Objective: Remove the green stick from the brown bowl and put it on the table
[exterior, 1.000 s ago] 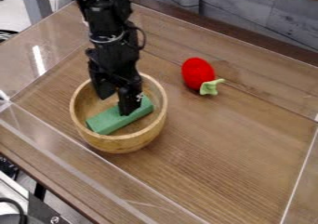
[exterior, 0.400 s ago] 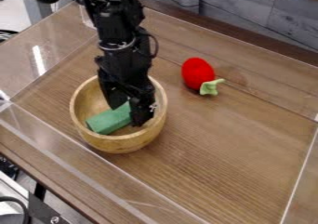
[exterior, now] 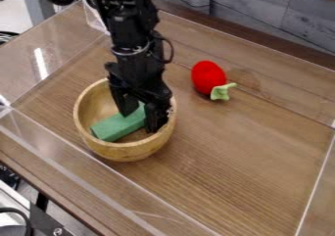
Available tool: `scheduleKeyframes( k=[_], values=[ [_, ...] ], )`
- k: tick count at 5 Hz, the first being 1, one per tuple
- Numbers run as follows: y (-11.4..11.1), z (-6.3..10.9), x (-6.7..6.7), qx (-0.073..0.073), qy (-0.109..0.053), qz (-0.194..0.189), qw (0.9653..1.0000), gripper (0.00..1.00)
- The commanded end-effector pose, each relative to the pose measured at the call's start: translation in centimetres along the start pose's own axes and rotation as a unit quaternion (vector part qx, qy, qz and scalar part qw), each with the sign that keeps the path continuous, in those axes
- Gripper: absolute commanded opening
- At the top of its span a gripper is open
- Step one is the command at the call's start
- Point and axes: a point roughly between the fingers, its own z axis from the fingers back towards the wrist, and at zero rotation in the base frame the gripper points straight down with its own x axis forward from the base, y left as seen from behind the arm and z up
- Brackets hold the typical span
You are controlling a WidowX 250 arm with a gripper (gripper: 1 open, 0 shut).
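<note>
The bowl (exterior: 124, 153) will slide along and tip when I carry the green stick sideways, because my gripper (exterior: 156, 113) reaches deep inside the brown bowl.
The brown bowl (exterior: 94, 140) sits on the table (exterior: 236, 171) at the lower left. Inside it lies the green stick (exterior: 118, 128), flat and slanted, its right end covered by the arm. My gripper (exterior: 144, 116) points straight down into the bowl's right half, jaws open, with the fingers (exterior: 159, 117) straddling the stick's right end. I cannot tell whether the fingers touch the stick.
A red strawberry-like toy (exterior: 210, 77) with a green stem lies on the table to the right of the bowl. Low clear acrylic walls (exterior: 26, 122) border the tabletop on all sides. Bare wood lies to the right and front of the bowl.
The gripper has shifted to the right inside the bowl, from over the stick's middle to its right end. It stays open; the stick and bowl have not moved.
</note>
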Motion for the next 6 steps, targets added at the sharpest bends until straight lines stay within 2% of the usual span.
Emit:
scheduleKeyframes(
  k=[1, 4, 5, 6],
  values=[
    [0.1, -0.1, 0.1, 0.0, -0.007, -0.019, 0.9998, 1.0],
    [2.5, -2.4, -1.4, -0.008, 0.001, 0.033, 0.9994, 1.0],
    [1.5, -2.5, -1.4, -0.01, -0.007, 0.024, 0.9996, 0.0],
    [0.7, -0.8, -0.9, -0.014, -0.026, 0.019, 0.9994, 0.0]
  ],
)
